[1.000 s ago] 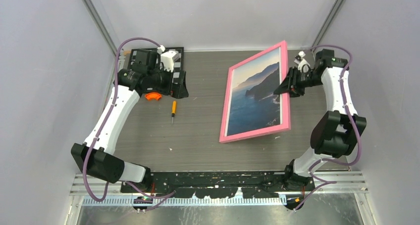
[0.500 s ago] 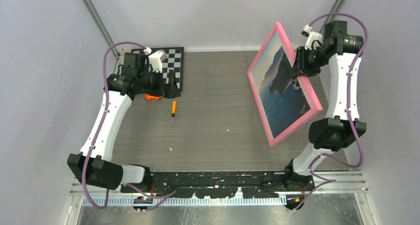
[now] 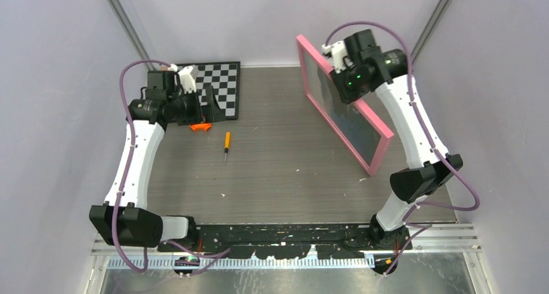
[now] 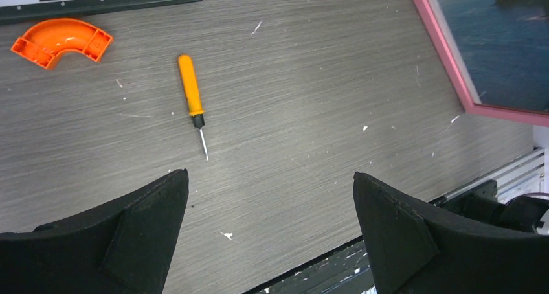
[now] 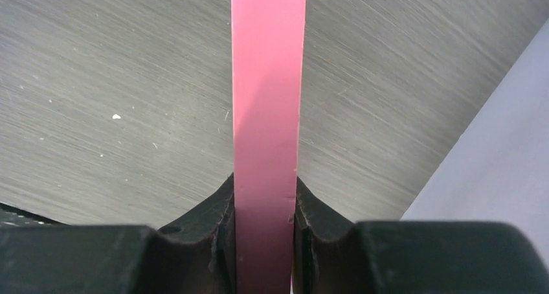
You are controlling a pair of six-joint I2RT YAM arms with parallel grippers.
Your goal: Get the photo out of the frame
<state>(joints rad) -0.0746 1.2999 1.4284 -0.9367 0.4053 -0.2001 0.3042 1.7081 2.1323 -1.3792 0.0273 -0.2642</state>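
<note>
The robot's right gripper is holding the frame's upper rim [image 3: 373, 118] and the photo faces the table's clear middle [image 3: 285, 148], so the robot should keep tilting the frame until the frame's back faces up.
The pink-bordered frame [image 3: 383, 153] is lifted on edge at the back right, tilted, with its face toward the table's middle. The photo [image 3: 356, 122] sits in it, dark blue sea and cliffs showing. My right gripper [image 3: 338, 74] is shut on the frame's upper rim. In the right wrist view the pink edge [image 5: 268, 80] runs straight up between the fingers [image 5: 220, 206]. My left gripper [image 3: 215, 106] hovers open over the back left of the table, holding nothing. In the left wrist view a corner of the frame [image 4: 447, 54] and photo [image 4: 498, 41] shows at the top right.
A black-rimmed chessboard [image 3: 223, 83] lies at the back left. An orange elbow piece [image 3: 201, 126] [image 4: 61, 40] and an orange-handled screwdriver [image 3: 226, 142] [image 4: 191, 93] lie just in front of it. Grey walls close in both sides and the back.
The right arm has raised the frame from a tilt to standing on edge and carried it up and leftward. The left arm has drawn back left, uncovering the chessboard.
</note>
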